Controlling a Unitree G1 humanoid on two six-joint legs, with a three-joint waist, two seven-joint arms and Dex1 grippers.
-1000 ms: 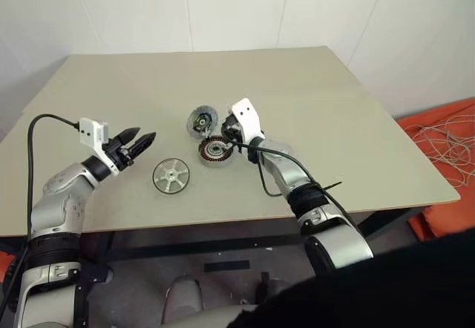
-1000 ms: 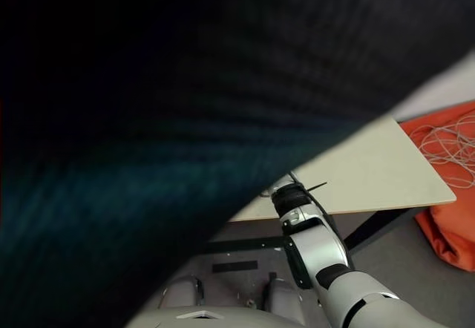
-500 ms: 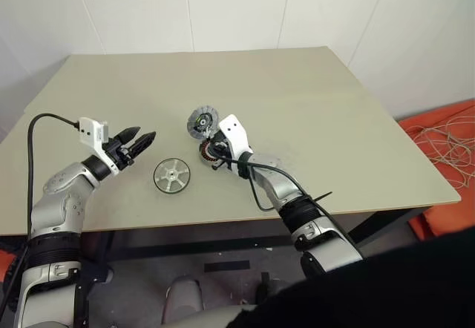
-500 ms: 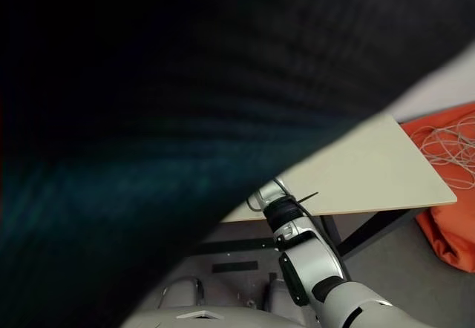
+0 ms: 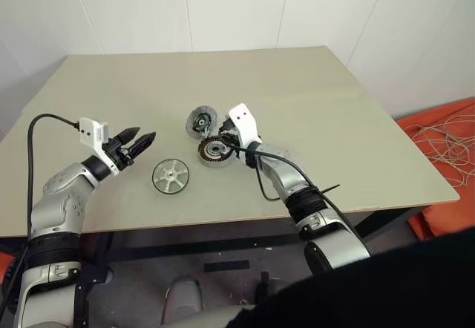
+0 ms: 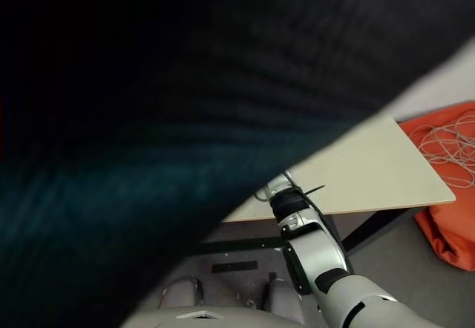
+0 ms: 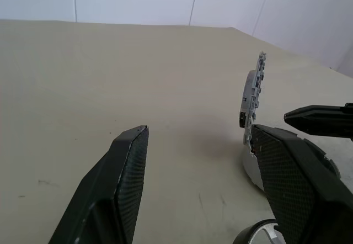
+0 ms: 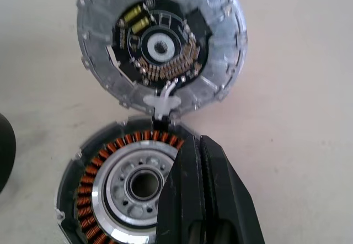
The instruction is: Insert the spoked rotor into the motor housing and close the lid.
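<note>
The left gripper is aimed above and past the spoked rotor (image 5: pixel 171 176), so the robot should pull that gripper back and come in low to pinch the rotor's near rim (image 5: pixel 168 192).
The spoked rotor (image 5: pixel 171 176) lies flat on the table, a silver wheel just right of my left gripper (image 5: pixel 141 142). That gripper hovers level and open with nothing between its fingers (image 7: pixel 124 183). The motor housing (image 5: pixel 215 150) with its copper windings (image 8: pixel 96 172) sits right of the rotor. Its lid (image 8: pixel 162 45) stands hinged open behind it, circuit board showing. My right gripper (image 8: pixel 199 142) is shut and empty. Its tip hangs over the housing's rim next to the hinge. In the left wrist view the lid (image 7: pixel 253 97) appears edge-on.
The beige table (image 5: pixel 297 83) has bare room all around the parts. Its front edge runs close below the rotor. An orange cloth with loose white cables (image 5: pixel 445 131) lies on the floor to the right. A dark shape covers most of the right eye view.
My right gripper swung left over the housing half a second ago and has come back to the hinge side. The left arm, rotor and lid have not moved.
</note>
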